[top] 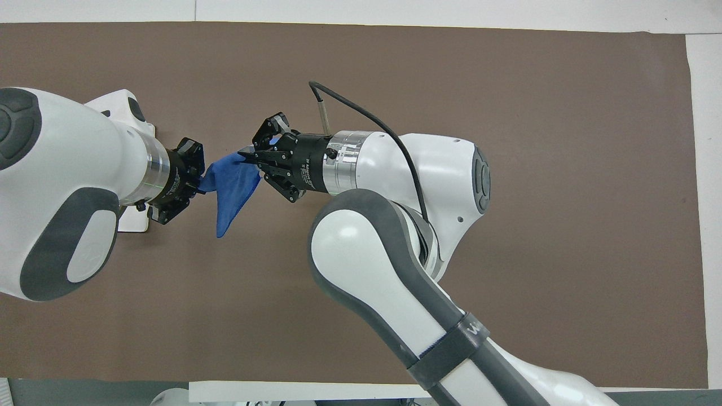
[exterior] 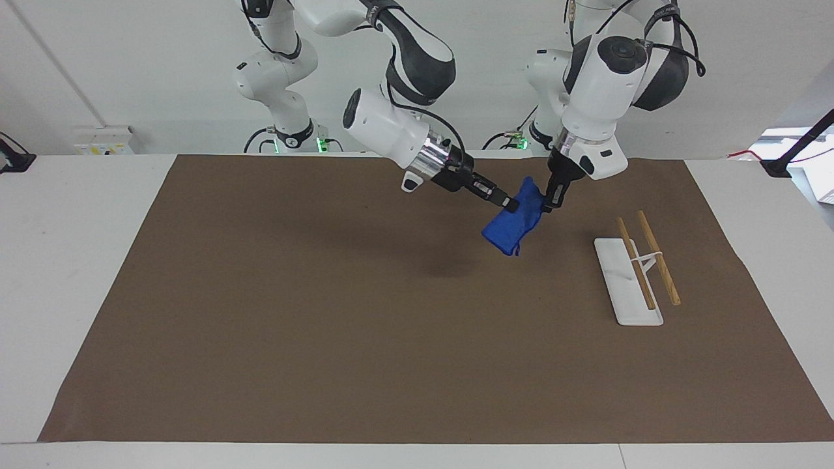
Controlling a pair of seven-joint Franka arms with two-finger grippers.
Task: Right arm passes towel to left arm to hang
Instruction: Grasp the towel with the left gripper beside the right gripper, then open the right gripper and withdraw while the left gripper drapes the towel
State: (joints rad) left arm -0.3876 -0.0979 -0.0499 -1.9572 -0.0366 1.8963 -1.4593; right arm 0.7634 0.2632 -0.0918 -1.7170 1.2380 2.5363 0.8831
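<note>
The towel's edge (top: 245, 161) is still held in my closed right gripper, so that gripper should open and move away before my left gripper hangs the towel over the wooden rods (exterior: 659, 258).
The blue towel (exterior: 515, 228) hangs in the air between the two grippers, above the brown mat (exterior: 326, 312). My right gripper (exterior: 510, 204) is shut on one upper edge of it; it also shows in the overhead view (top: 248, 155). My left gripper (exterior: 548, 202) is at the towel's other upper edge, closed in on that corner; it shows in the overhead view (top: 198, 179) too. The towel (top: 231, 186) is stretched between the two and droops below them.
A white rack base (exterior: 619, 286) with two wooden rods (exterior: 635, 264) stands on the mat toward the left arm's end. In the overhead view the left arm hides most of the rack (top: 132, 223).
</note>
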